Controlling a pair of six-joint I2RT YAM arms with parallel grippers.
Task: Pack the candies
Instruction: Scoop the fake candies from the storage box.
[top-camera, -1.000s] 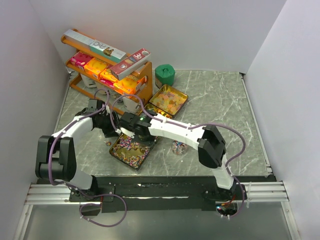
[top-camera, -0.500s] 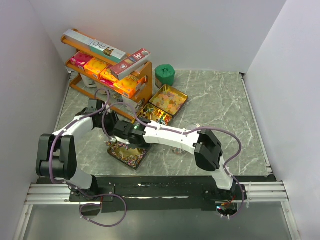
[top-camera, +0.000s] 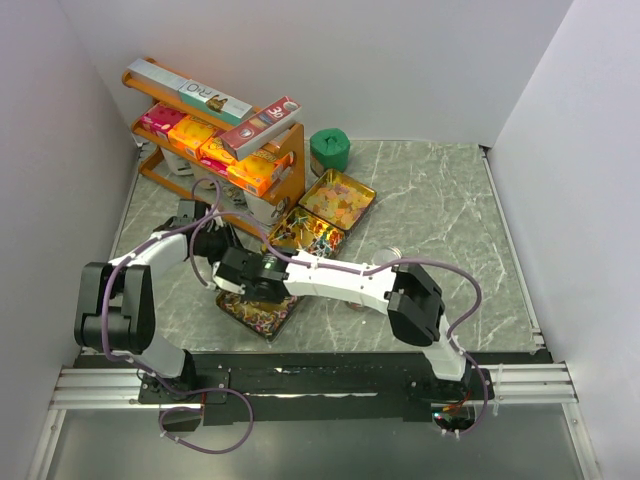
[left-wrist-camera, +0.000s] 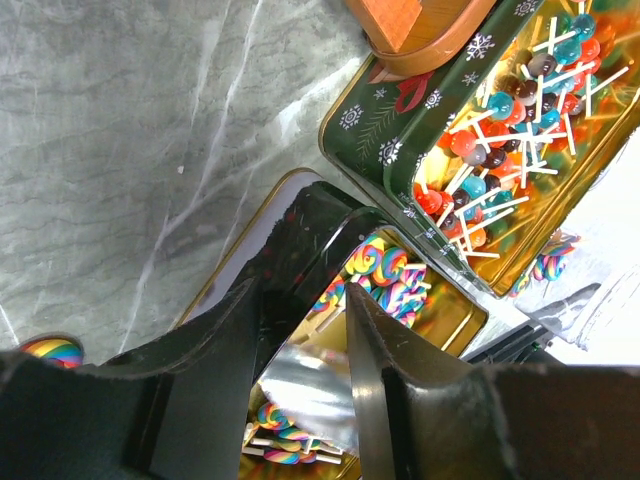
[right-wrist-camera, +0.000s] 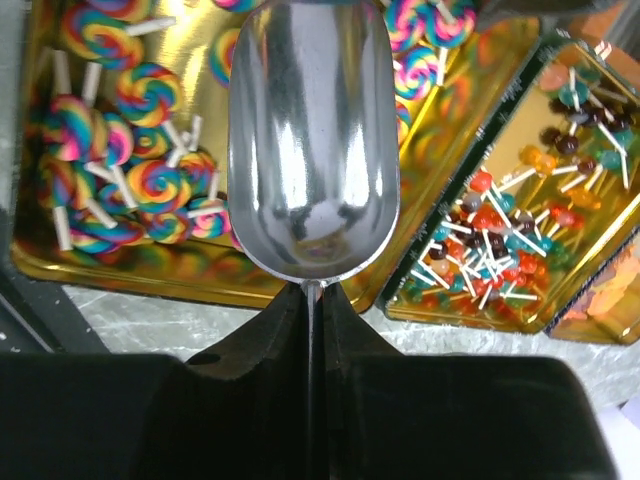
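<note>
The empty scoop (right-wrist-camera: 314, 140) reaches the near tin's side, and swirl lollipops are beside it. Next, my right gripper pulls the scoop back and pushes under the lollipops (right-wrist-camera: 158, 186).
Three open tins hold the candies. Swirl lollipops (right-wrist-camera: 110, 150) fill the near tin (top-camera: 258, 312), red and blue lollipops (right-wrist-camera: 490, 235) the middle tin (top-camera: 305, 232), and flat pale orange candies (top-camera: 338, 200) the far tin. My right gripper (right-wrist-camera: 310, 290) is shut on the handle of a metal scoop (right-wrist-camera: 310, 140). The scoop is empty and hangs over the swirl lollipops. My left gripper (left-wrist-camera: 300, 300) is open, its fingers astride the near tin's dark corner wall (left-wrist-camera: 300, 230). One finger is outside the wall and one is inside. In the top view both grippers (top-camera: 215, 265) (top-camera: 243, 275) meet at that tin's left end.
A wooden shelf (top-camera: 285, 175) with orange and pink boxes stands at the back left, its foot close to the tins. A green container (top-camera: 328, 150) sits behind the far tin. One stray swirl lollipop (left-wrist-camera: 50, 350) lies on the marble table (top-camera: 440, 210) by the left gripper.
My right arm has swung left with the scoop, from over the middle tin to the near tin's left end. The left gripper has stayed at that tin's corner.
</note>
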